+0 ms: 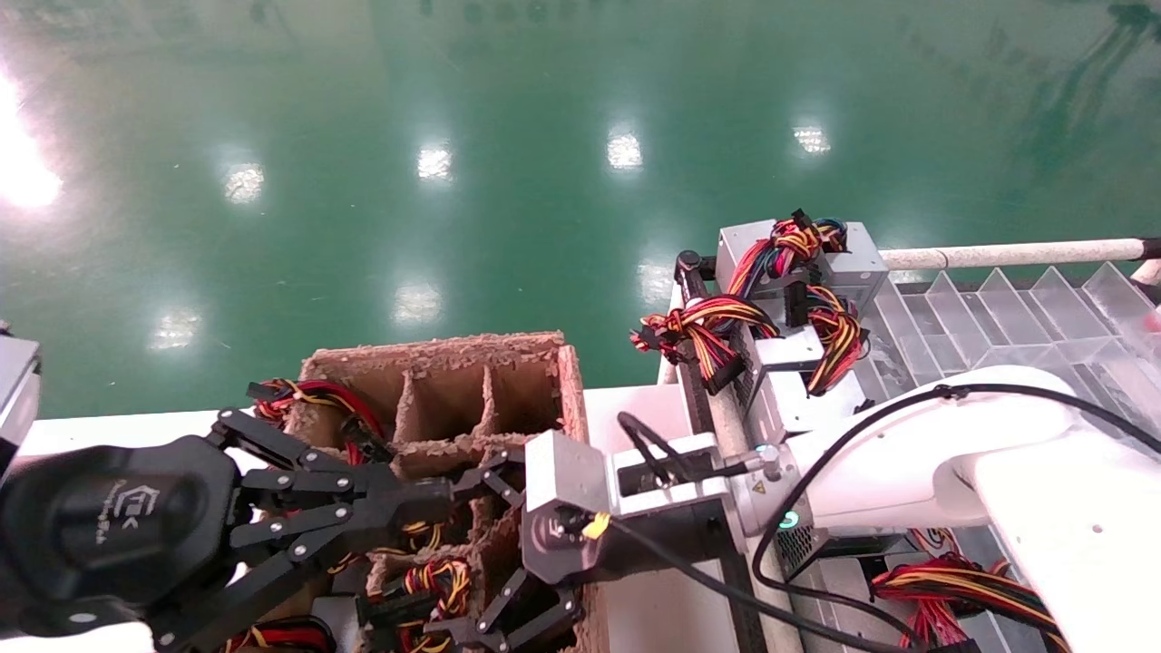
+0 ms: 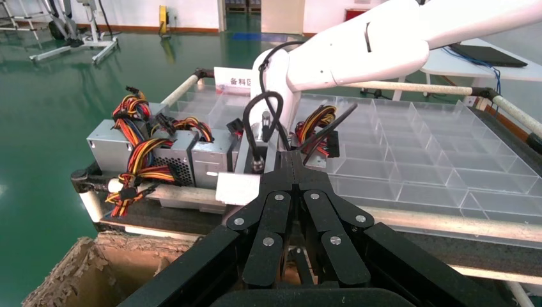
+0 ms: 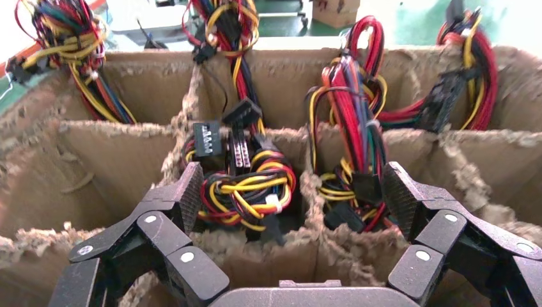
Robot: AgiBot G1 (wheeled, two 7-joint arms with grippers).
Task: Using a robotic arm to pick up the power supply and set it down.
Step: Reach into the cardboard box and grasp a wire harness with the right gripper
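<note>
Next, my right gripper should close on the looped bundle [image 3: 248,192] from where it is and then lift, because the bundle already lies between its open fingers.
My right gripper [image 1: 453,558] [image 3: 295,195] hangs open over the brown cardboard divider box [image 1: 435,363] [image 3: 115,147]. Its fingers straddle two cells, with a torn divider wall between them. In one cell lies a looped red, yellow and black wire bundle [image 3: 246,185] of a power supply; its metal body is hidden. The neighbouring cell holds another bundle [image 3: 351,160]. My left gripper [image 1: 426,499] [image 2: 294,163] is shut and holds nothing; it reaches over the box's left side toward the right wrist. Silver-grey power supplies [image 1: 798,263] [image 2: 160,153] with wires lie on the rack at the right.
A clear plastic compartment tray [image 1: 998,317] [image 2: 415,147] fills the rack behind the power supplies, edged by a white padded rail [image 1: 1007,254]. More wire bundles [image 1: 952,580] lie below my right arm. Green floor lies beyond the white table [image 1: 626,408].
</note>
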